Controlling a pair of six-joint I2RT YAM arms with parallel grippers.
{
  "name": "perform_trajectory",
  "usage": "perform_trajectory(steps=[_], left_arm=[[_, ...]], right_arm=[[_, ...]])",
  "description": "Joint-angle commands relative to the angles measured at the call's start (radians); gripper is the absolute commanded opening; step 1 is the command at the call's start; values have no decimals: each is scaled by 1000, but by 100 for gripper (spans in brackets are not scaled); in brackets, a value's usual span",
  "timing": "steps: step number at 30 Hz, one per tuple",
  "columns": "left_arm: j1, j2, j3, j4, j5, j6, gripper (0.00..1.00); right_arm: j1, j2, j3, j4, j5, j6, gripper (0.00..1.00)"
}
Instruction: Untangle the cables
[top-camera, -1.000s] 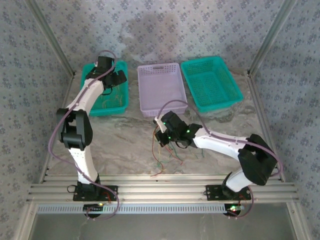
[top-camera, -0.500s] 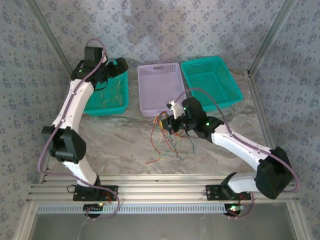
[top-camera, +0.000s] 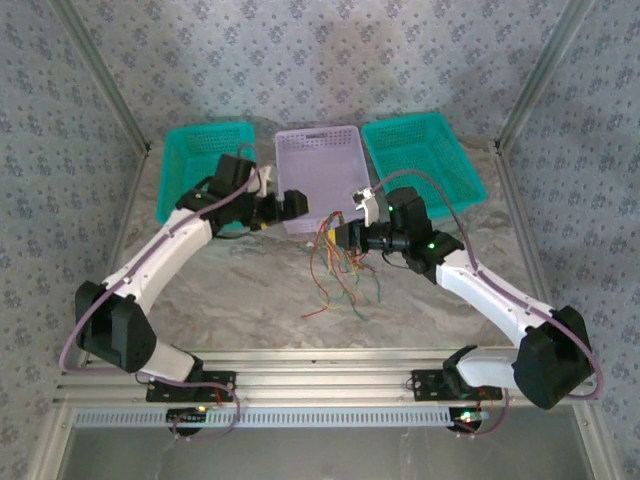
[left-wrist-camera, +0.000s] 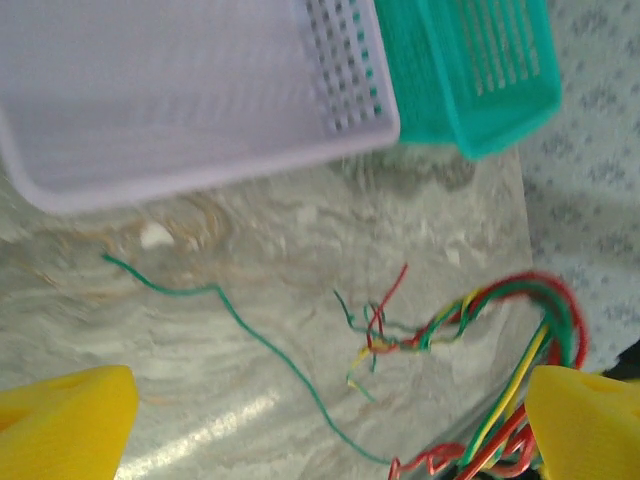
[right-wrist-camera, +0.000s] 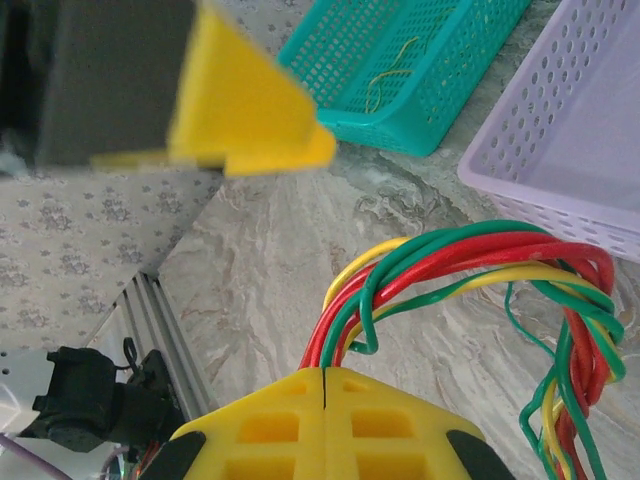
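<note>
I can see that my right gripper holds the cables' loop up and the way is open, so my left gripper should keep moving toward the hanging wires and close there.
The cables are a tangle of red, green and yellow wires. My right gripper is shut on their upper loop, and the loose ends hang down to the marble table. In the right wrist view the looped bundle runs straight into the closed fingertips. My left gripper stands open just left of the bundle, level with it and facing it. From the left wrist, its yellow fingers sit wide apart, the bundle lies near the right finger, and a single green wire trails across the table.
Three baskets line the back of the table: a teal one at left holding a few yellow wires, a purple one in the middle, and a teal one at right. An aluminium rail runs along the near edge.
The left arm swung from over the left teal basket to the middle, facing the right gripper. The right gripper carried the bundle up and back toward the purple basket.
</note>
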Motion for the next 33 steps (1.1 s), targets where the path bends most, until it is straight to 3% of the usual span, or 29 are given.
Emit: perform_trajectory(steps=[1,6,13,16,23,33], left_arm=[[-15,-81,-85,148,59,-45,99],[-74,-83,-184,311,133,-115,98],[-130,-128,-308,527,131,-213,95],[-128,-182,-353,553,78,-219,94],[-135,-292,-484,771,61,-301,82],[-215,-296,-553,893,88,-270,82]], right_arm=[[-7,-30,14,37,-44,24,0],[-10,-32,8,66,-55,46,0],[-13,-36,-3,80,-65,59,0],[-17,-39,-11,83,-65,64,0],[-28,-47,-26,102,-57,83,0],[-34,-52,-25,143,-98,133,0]])
